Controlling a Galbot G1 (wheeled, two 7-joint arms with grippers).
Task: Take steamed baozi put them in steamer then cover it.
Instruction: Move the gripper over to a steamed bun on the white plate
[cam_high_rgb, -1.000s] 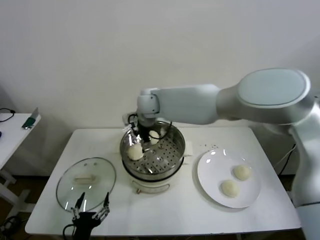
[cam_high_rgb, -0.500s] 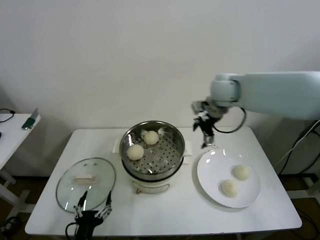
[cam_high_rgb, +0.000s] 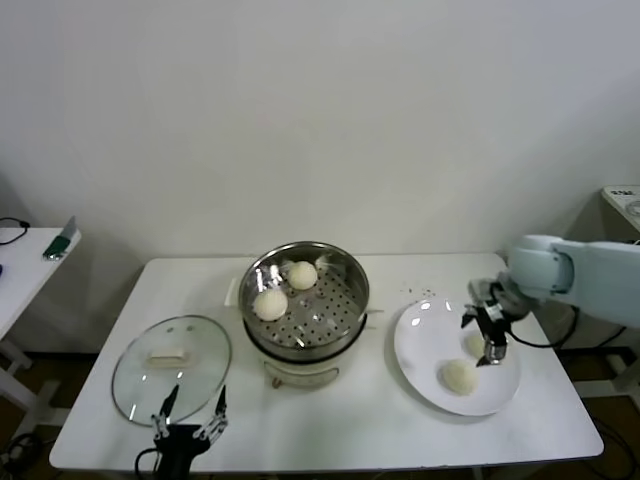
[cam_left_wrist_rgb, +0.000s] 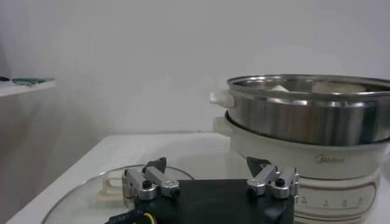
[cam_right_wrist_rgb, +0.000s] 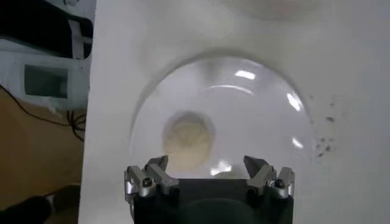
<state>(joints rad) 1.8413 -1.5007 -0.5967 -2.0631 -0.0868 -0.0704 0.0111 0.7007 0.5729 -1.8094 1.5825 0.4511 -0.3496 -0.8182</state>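
My right gripper should keep moving down, as the front baozi (cam_high_rgb: 460, 377) lies free on the plate in line with its open fingers, until they straddle the baozi's sides (cam_right_wrist_rgb: 187, 143).
The steel steamer (cam_high_rgb: 343, 300) stands mid-table on its white base, with two steamed baozi (cam_high_rgb: 270, 304) (cam_high_rgb: 301, 274) on its perforated floor. Two more baozi lie on the white plate (cam_high_rgb: 420, 340). One baozi (cam_high_rgb: 459, 376) is in full view; the other (cam_high_rgb: 473, 343) is partly behind my right gripper (cam_high_rgb: 488, 352). That gripper hangs open and empty over the plate. In the right wrist view a baozi (cam_right_wrist_rgb: 189, 137) lies just beyond the right gripper (cam_right_wrist_rgb: 207, 164). The glass cover (cam_high_rgb: 172, 367) lies flat at the left. My left gripper (cam_high_rgb: 188, 415) waits open at its near edge.
In the left wrist view the steamer (cam_left_wrist_rgb: 311, 115) rises past the open left gripper (cam_left_wrist_rgb: 207, 165), and the cover (cam_left_wrist_rgb: 91, 195) lies underneath. A side table (cam_high_rgb: 25, 255) with small items stands at far left. The table's front edge runs close to the left gripper.
My right arm has swung from over the steamer, across to the right and down over the plate, open throughout. Two baozi stay in the steamer. The left gripper has barely shifted.
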